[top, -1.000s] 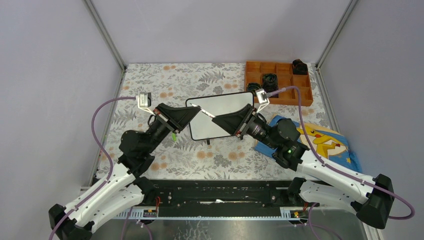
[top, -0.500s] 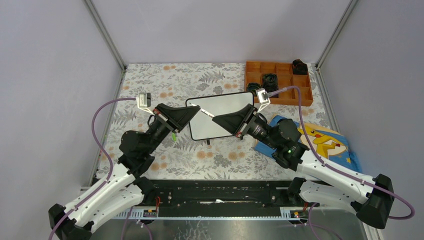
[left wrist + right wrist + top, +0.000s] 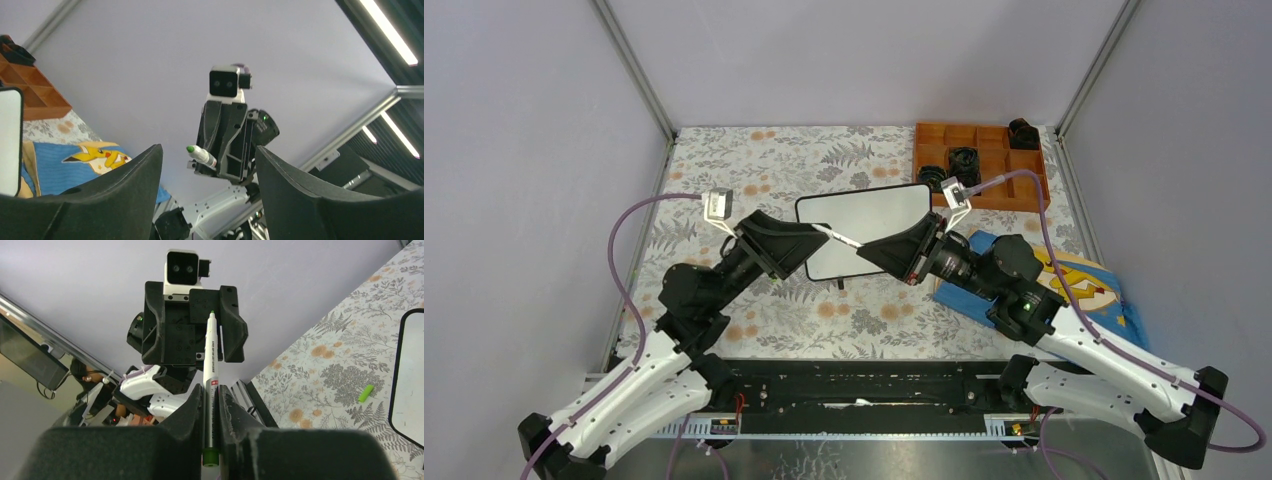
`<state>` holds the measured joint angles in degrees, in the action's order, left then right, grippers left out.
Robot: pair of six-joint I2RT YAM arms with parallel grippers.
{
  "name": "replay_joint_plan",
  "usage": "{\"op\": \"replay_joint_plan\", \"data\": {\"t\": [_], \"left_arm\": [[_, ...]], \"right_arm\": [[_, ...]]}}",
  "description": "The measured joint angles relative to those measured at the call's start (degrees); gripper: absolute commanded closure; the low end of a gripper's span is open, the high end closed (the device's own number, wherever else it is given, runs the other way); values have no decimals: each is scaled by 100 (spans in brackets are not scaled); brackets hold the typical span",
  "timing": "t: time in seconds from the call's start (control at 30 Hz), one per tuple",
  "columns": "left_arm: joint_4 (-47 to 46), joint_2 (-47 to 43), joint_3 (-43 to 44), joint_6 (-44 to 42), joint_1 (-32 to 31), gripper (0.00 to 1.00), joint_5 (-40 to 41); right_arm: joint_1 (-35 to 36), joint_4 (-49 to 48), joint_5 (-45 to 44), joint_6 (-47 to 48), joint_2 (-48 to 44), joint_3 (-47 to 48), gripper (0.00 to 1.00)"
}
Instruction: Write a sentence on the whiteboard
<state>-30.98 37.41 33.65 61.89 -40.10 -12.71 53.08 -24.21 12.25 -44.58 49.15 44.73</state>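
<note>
The marker (image 3: 204,156) lies at a slant across the left gripper's open fingers, so the robot should line it up with that gripper before closing on its green tip (image 3: 190,149).
The whiteboard (image 3: 874,215) stands on the floral table just behind both grippers; its edge also shows in the left wrist view (image 3: 10,140) and the right wrist view (image 3: 412,385). No sentence is in view on it. My right gripper (image 3: 864,249) (image 3: 211,388) is shut on a white marker (image 3: 839,237) (image 3: 212,355), whose green tip points at the left gripper (image 3: 192,325). The left gripper (image 3: 816,248) (image 3: 209,148) stands open around the marker's far end, its fingers apart from the marker (image 3: 202,156). Both hover above the table in front of the board.
An orange compartment tray (image 3: 982,165) holding black items sits at the back right. A blue Pikachu cloth (image 3: 1089,290) lies under the right arm. A small green cap (image 3: 366,393) lies on the floral cloth left of the board.
The left gripper has opened and let go of the marker. The right gripper keeps the marker and its arm has shifted a little to the right.
</note>
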Motion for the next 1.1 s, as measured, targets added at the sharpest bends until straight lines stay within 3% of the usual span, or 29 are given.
{"op": "replay_joint_plan", "data": {"t": [0.27, 0.87, 1.1], "left_arm": [[-24, 236, 44, 0, 0, 27, -662], [-24, 109, 44, -39, 0, 59, -944], [-24, 55, 44, -46, 0, 65, -944]], "right_arm": [[0, 678, 457, 452, -68, 299, 100], [0, 1071, 682, 748, -330, 299, 100], [0, 1069, 675, 750, -398, 299, 100]]}}
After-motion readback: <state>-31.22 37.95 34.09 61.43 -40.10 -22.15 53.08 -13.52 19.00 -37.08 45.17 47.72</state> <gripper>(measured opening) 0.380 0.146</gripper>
